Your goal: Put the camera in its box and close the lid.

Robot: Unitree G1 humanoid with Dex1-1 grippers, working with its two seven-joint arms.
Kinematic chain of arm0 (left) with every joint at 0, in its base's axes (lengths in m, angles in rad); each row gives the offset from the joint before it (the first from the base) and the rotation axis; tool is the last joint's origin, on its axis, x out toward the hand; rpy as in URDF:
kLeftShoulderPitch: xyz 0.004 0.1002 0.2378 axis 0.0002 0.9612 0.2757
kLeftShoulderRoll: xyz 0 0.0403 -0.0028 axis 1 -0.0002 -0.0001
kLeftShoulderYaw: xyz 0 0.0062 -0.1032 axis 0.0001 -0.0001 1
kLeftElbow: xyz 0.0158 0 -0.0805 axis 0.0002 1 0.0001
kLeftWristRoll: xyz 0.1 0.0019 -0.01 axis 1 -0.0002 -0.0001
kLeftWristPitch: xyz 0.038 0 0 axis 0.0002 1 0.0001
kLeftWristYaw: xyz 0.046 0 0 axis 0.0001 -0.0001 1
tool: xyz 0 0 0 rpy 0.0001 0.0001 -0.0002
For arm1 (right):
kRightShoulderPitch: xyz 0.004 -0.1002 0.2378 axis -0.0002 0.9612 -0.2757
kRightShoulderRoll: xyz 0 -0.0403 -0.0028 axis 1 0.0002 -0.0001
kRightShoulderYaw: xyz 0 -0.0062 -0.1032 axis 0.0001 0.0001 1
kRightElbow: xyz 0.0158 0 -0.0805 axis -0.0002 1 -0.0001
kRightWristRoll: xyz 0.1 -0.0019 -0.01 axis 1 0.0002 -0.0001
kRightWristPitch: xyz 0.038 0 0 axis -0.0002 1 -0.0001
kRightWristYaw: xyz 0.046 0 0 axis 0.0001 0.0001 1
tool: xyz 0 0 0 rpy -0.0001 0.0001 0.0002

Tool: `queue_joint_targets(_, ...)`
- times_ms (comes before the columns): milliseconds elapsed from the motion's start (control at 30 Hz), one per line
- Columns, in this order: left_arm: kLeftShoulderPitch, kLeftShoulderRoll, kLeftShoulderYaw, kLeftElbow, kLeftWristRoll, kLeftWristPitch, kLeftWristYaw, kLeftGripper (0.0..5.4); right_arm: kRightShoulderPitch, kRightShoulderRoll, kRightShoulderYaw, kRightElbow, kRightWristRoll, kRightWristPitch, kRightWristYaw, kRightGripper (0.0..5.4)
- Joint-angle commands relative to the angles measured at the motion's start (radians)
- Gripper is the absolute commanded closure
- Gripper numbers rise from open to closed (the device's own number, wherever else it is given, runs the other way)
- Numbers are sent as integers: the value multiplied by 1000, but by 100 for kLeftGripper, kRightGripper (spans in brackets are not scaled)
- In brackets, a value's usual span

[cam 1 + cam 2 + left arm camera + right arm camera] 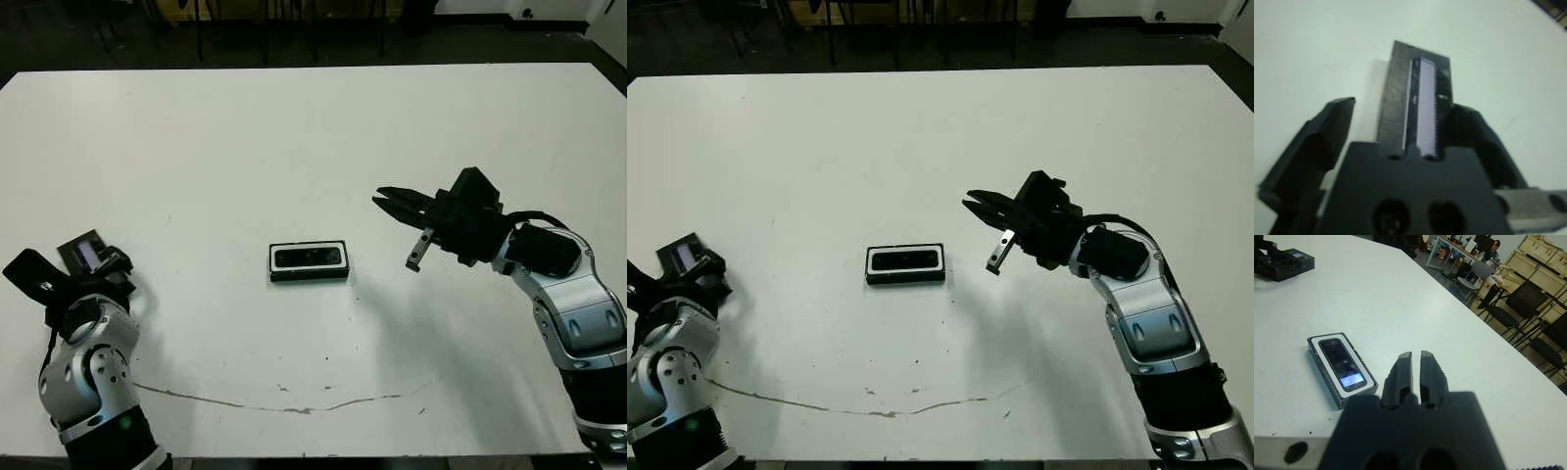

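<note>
The lid [86, 253] will come to rest level over the box when the robot lowers it, because the camera [307, 257] is lying flat inside the box's white lining.
The box [309, 275] sits open at the table's middle, black-walled with white lining, and the camera [310, 257] lies flat inside it. The right wrist view shows the same camera [1344, 364] in the box [1327, 380]. My right gripper [384, 202] hovers to the box's right, pointing toward it, shut on nothing. At the near left, my left gripper [103, 259] is open around the lid [86, 253]. In the left wrist view the lid [1415, 103], with its pale stripe, lies against one finger, leaving a gap to the other finger [1327, 132].
A thin brown crack [284, 406] runs along the table near its front edge. Beyond the far edge stand chairs [1528, 296], crates and a seated person [1493, 247]. The lid and left gripper also show in the right wrist view's corner [1283, 264].
</note>
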Motion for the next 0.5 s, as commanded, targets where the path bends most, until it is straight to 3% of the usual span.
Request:
queue_joint_targets(33,85,12,-32,19,-12,106,-54,159,13,-18,-2,7,2,-2,9,540)
queue_joint_targets(233,140,105,-86,2,-2,178,-156,251,11,-13,-3,10,3,-10,11,540)
queue_joint_targets(333,164,178,-141,11,-6,230,-236,254,10,-10,-2,8,5,-4,9,540)
queue_joint_targets(500,203,235,-237,8,31,183,-306,257,13,-11,3,-6,2,23,2,540)
